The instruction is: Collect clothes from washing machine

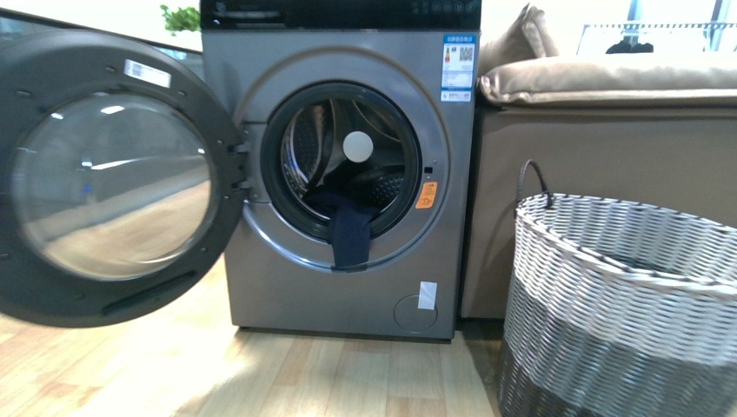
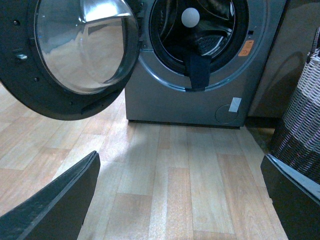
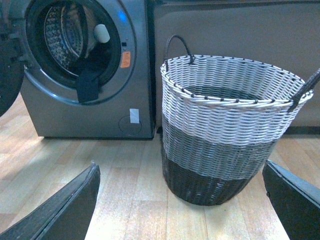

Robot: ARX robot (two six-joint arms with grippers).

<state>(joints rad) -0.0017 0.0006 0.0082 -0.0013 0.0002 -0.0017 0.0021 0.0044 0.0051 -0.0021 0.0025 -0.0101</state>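
The navy clothes [image 1: 351,234] will come out all together and leave the drum empty when I pull, because the hanging end runs unbroken into the small heap [image 1: 335,201].
The grey washing machine [image 1: 348,287] stands ahead with its round door [image 1: 104,182] swung open to the left. The dark navy clothes [image 1: 350,233] lie in the drum and hang over the door rim. They also show in the left wrist view [image 2: 199,70] and the right wrist view [image 3: 90,82]. Neither arm shows in the front view. My left gripper [image 2: 182,200] is open and empty above the wood floor, well short of the machine [image 2: 175,102]. My right gripper [image 3: 182,200] is open and empty, low over the floor in front of the woven basket [image 3: 225,125].
The grey-and-white woven basket [image 1: 621,287] stands at the right of the machine. A beige cushioned sofa [image 1: 608,82] is behind it. The open door juts out over the wood floor [image 1: 261,373] on the left.
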